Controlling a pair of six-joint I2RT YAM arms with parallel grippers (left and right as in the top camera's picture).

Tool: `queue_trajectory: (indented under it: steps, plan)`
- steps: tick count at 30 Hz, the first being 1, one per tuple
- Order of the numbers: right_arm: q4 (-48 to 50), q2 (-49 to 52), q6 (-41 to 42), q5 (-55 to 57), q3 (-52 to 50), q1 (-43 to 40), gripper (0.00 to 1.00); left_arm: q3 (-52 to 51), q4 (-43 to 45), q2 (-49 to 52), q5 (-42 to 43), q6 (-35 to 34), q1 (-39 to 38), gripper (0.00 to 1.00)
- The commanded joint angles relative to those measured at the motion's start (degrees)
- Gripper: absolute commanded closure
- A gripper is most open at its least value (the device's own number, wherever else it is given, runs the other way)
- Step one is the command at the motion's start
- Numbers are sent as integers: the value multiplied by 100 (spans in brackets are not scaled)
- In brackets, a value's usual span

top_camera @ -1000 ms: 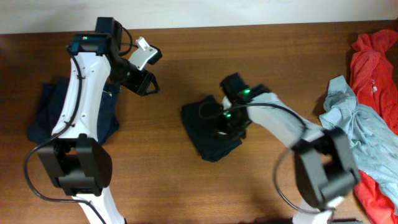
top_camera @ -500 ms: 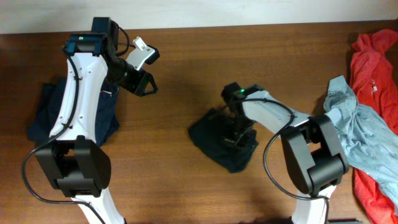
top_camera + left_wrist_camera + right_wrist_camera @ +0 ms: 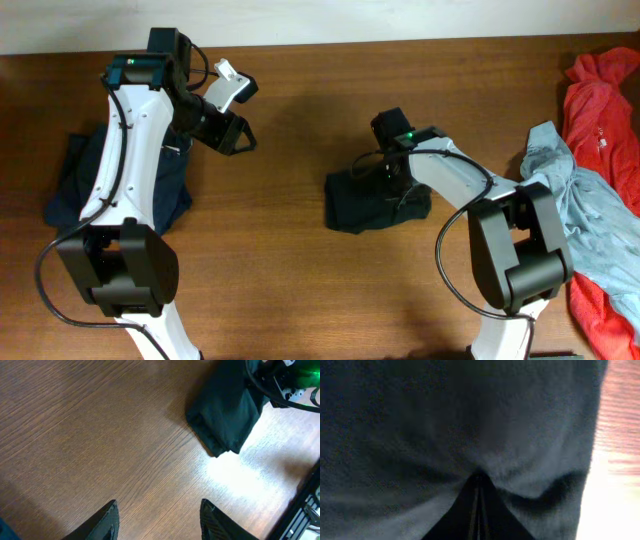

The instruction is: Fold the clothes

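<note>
My left gripper should grab the loose end before both grippers pull the garment straight, because the small dark garment puckers point(image 3: 385, 205) at my right gripper and its other end point(image 3: 340, 208) is lying loose.
A small folded dark garment point(image 3: 360, 202) lies mid-table; it also shows in the left wrist view point(image 3: 227, 415) and fills the right wrist view point(image 3: 470, 420). My right gripper point(image 3: 398, 180) is down on its right part, fingers shut together point(image 3: 479, 477), and the cloth puckers toward their tips. My left gripper point(image 3: 235, 135) hangs open over bare wood to the far left of it, with nothing between its fingers point(image 3: 107, 520). A larger dark navy garment point(image 3: 70, 185) lies flat at the left, partly hidden under the left arm.
A red-orange garment point(image 3: 600, 100) and a pale grey-blue one point(image 3: 570, 200) are heaped at the right edge of the table. The table's far edge point(image 3: 300, 42) runs along the top of the overhead view, against a pale wall.
My right gripper has moved the folded dark garment rightward and a little toward the far edge, turning it. The left arm has hardly moved.
</note>
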Motion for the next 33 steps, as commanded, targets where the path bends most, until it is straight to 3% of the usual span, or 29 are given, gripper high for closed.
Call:
queue_trajectory:
  steps: [1, 4, 9, 12, 13, 20, 24, 30, 33]
  plan:
    - [-505, 96, -249, 409, 562, -63, 96, 0, -9, -184, 337, -122, 11, 47]
    - [-1137, 42, -229, 267, 1123, -63, 96, -37, 50, -181, 562, -518, 11, 46]
    - [-2000, -39, -83, -505, 1902, -63, 96, -291, 214, -179, 623, -1958, 9, 47]
    - [-2081, -37, 28, -894, 1899, -63, 96, -627, 289, -179, 658, -2470, -2, 47]
    - [-2096, -26, 28, -1169, 1814, -63, 96, -946, 415, -179, 785, -2852, -13, 52]
    - [-2057, 2, 227, -1672, 1386, -63, 96, -2726, 2009, -179, 1738, -3615, -245, 51]
    - [-1733, 28, 223, -1652, 988, -63, 96, -3355, 2806, -179, 1915, -3980, -470, 43]
    - [-1012, 33, 363, -1646, 299, -63, 96, -3593, 3281, -179, 1897, -4214, -992, 39]
    - [-728, 35, 393, -1700, 17, -63, 96, -3602, 3364, -179, 1375, -4817, -1189, 35]
